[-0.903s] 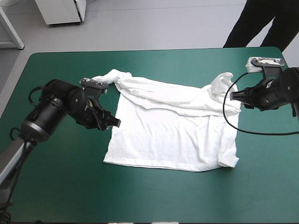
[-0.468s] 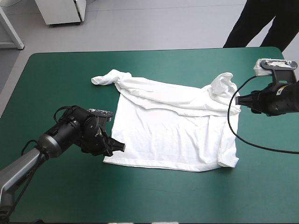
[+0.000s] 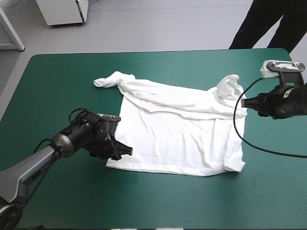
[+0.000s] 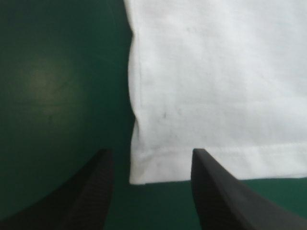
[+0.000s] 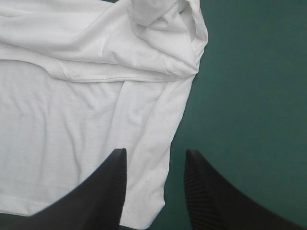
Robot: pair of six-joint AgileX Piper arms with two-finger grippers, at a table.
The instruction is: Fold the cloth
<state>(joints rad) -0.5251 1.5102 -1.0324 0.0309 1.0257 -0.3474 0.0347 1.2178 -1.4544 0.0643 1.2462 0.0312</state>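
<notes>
I see loose creases along the folded upper part (image 3: 175,99), so I expect the white T-shirt (image 3: 168,140) to spread out longer and reveal its hidden collar as I drag it.
The white T-shirt (image 3: 180,129) lies spread on the teal-green table, its upper part folded down, with a bunched sleeve at each far corner. My left gripper (image 3: 125,151) is low at the shirt's near left corner, open. In the left wrist view that hem corner (image 4: 153,167) sits between its black fingers (image 4: 98,187). My right gripper (image 3: 243,103) is at the shirt's right edge, open. In the right wrist view the shirt's right side edge (image 5: 151,158) runs between its fingers (image 5: 204,187), with the bunched sleeve (image 5: 168,28) ahead.
A black cable (image 3: 240,136) loops from the right wrist over the shirt's right edge. Bare teal-green cover (image 3: 158,201) lies all around the shirt, widest at the near side and at the left.
My left gripper has moved down from above the shirt's left edge to the near left corner. The right gripper backed slightly right earlier, then held still.
</notes>
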